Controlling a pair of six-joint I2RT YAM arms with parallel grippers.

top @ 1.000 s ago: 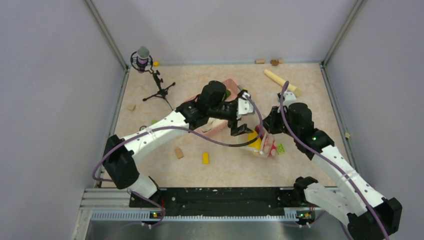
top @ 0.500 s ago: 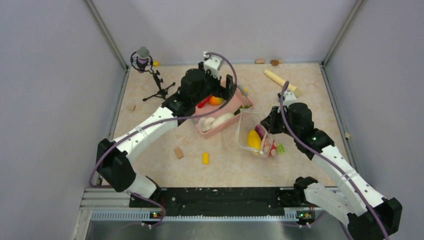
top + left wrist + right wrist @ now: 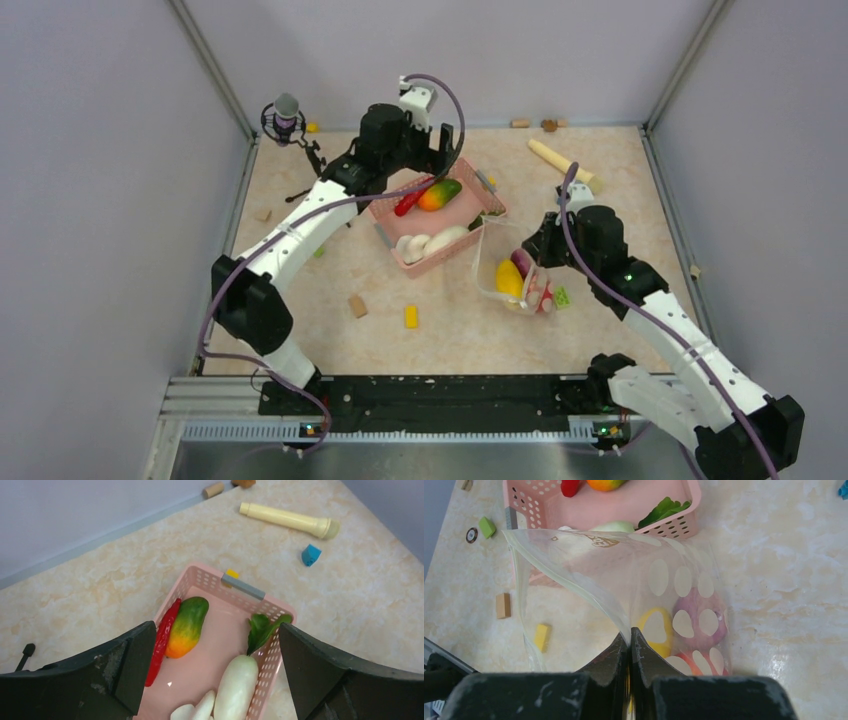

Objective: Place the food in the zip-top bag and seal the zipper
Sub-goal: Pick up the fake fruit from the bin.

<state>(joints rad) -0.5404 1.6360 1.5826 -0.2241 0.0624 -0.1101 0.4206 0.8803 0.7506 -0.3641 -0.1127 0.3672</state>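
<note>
I should continue to lower my left gripper and close it on the mango's orange end (image 3: 428, 203), because its open fingers are across the orange-green mango's narrow width (image 3: 440, 194) and the basket's bottom is clear beside the mango.
The zip-top bag (image 3: 500, 262) lies right of the pink basket (image 3: 492, 198), its mouth held open toward it. My right gripper (image 3: 630, 642) is shut on the bag's edge near the zipper strip (image 3: 569, 536). Inside the bag are a yellow mango (image 3: 655, 630), a purple onion (image 3: 701, 617) and a red apple (image 3: 689, 662). My left gripper (image 3: 216, 630) hangs open and empty above the basket (image 3: 200, 575). The basket holds a red chili (image 3: 162, 642), an orange-green mango (image 3: 186, 626), a white radish (image 3: 235, 687) and white pieces (image 3: 192, 711).
A microphone on a small tripod (image 3: 300, 140) stands at the back left. A cream cylinder (image 3: 565, 163) and a blue block (image 3: 311, 555) lie beyond the basket. A yellow block (image 3: 411, 316), a tan block (image 3: 357, 305) and a green block (image 3: 562, 297) lie nearer.
My left arm has swung away from the bag's mouth to the far side, above the basket, still open. The right gripper and the bag have stayed put.
</note>
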